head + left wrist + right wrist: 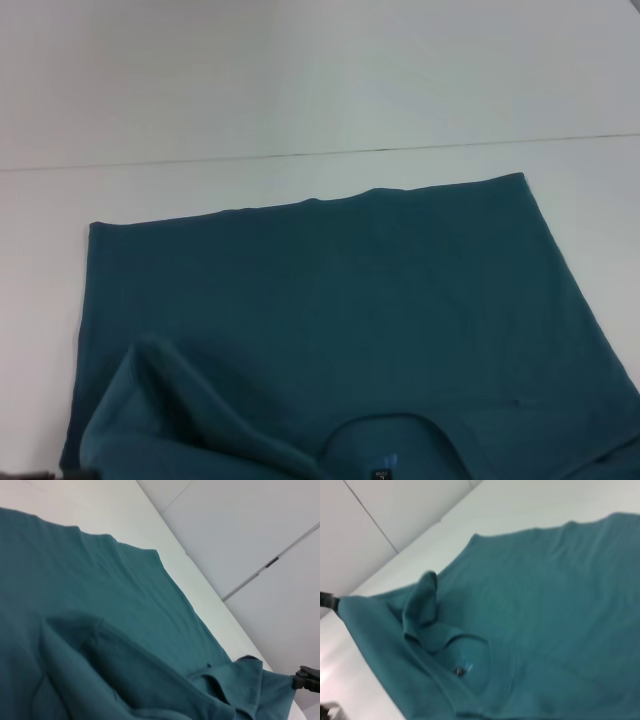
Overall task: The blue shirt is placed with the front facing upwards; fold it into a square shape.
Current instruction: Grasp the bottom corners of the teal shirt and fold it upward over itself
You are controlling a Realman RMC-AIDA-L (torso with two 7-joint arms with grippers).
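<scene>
Both of the robot's grippers hold the blue shirt's near corners (351, 606) and its far hem lies flat, so the left gripper should keep going to the hem (150, 225) and let go there.
The blue shirt (340, 300) lies spread on the white table (300, 90), hem at the far side and collar (392, 418) with its small dark tag (385, 464) at the near edge. Its near left part is lifted into a raised fold (140, 390). In the right wrist view the left gripper (327, 600) shows at the frame's edge, shut on a pulled-out corner of the shirt (355, 611). The left wrist view shows the right gripper (306, 677) shut on the opposite corner of the shirt (280, 690), which is drawn taut toward it.
A thin dark seam (300, 153) crosses the table beyond the hem. Bare white table surface (40, 300) lies left, right and far of the shirt. Pale panels (240, 525) lie past the table edge in the left wrist view.
</scene>
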